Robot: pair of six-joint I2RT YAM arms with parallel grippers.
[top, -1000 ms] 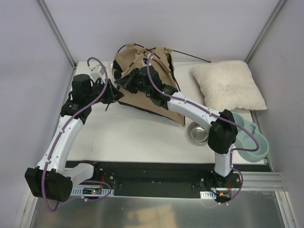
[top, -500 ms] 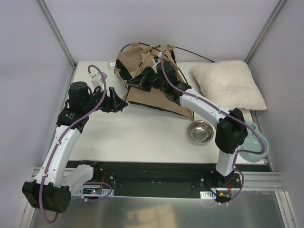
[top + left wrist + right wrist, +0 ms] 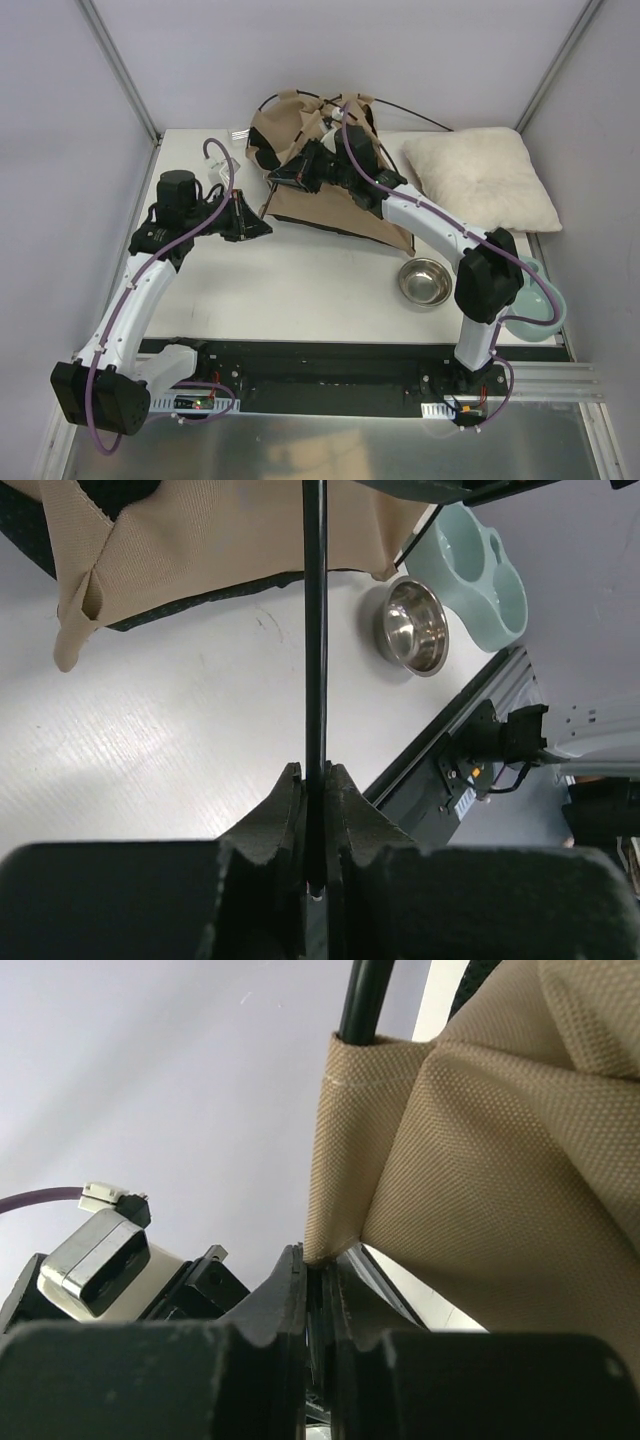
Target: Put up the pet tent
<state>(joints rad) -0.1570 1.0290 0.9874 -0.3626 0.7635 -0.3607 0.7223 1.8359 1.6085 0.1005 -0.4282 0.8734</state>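
Observation:
My left gripper is covering the black pole's end (image 3: 316, 882), so my right gripper should hold the pole while my left gripper grabs the tan fabric's loose corner (image 3: 74, 642).
The tan pet tent (image 3: 318, 170) sits half collapsed at the back middle of the table, thin black poles arching over it. My left gripper (image 3: 262, 227) is shut on one black pole (image 3: 314, 630) near its end, the pole running up to the tent fabric (image 3: 220, 535). My right gripper (image 3: 277, 179) is shut on a corner of the tan fabric (image 3: 480, 1130) at the tent's left side, where a black pole (image 3: 365, 995) enters a sleeve. The two grippers are close together at the tent's front left.
A fluffy off-white pillow (image 3: 480, 180) lies at the back right. A steel bowl (image 3: 424, 283) stands right of centre, also in the left wrist view (image 3: 413, 626). A pale green double bowl (image 3: 535, 310) sits at the right edge, also in the left wrist view (image 3: 480, 565).
The left gripper has moved right and a little toward me along the pole. The right gripper has shifted right with the tent's left corner; the steel bowl is more exposed.

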